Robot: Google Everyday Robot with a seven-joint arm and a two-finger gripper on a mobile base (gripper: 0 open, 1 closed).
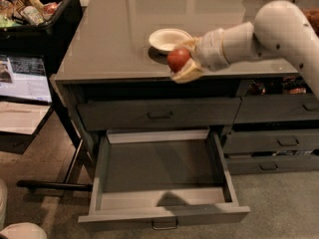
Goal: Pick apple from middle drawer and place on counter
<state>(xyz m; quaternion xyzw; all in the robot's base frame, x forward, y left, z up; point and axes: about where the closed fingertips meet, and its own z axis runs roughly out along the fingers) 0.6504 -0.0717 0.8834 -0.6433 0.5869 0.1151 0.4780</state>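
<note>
My gripper is holding the red apple (178, 59) above the counter's edge, and there is clear counter (203, 30) beside the bowl. It should keep carrying the apple there until the apple rests.
A small red apple (178, 59) hangs just above the front edge of the grey counter (114, 44), held between the tan fingers of my gripper (182, 62), which is shut on it. The white arm reaches in from the upper right. Below stands the middle drawer (164, 171), pulled fully out, its deep box interior bare with only the arm's shadow near its front wall. A cream-white bowl (168, 39) sits on the counter just behind and left of the apple.
A shallower drawer (159, 114) with a dark handle is shut above the open one. Narrower drawers (279, 141) stack at the right. A black bin of packaged items (30, 9) stands at the upper left, above a screen (25, 78).
</note>
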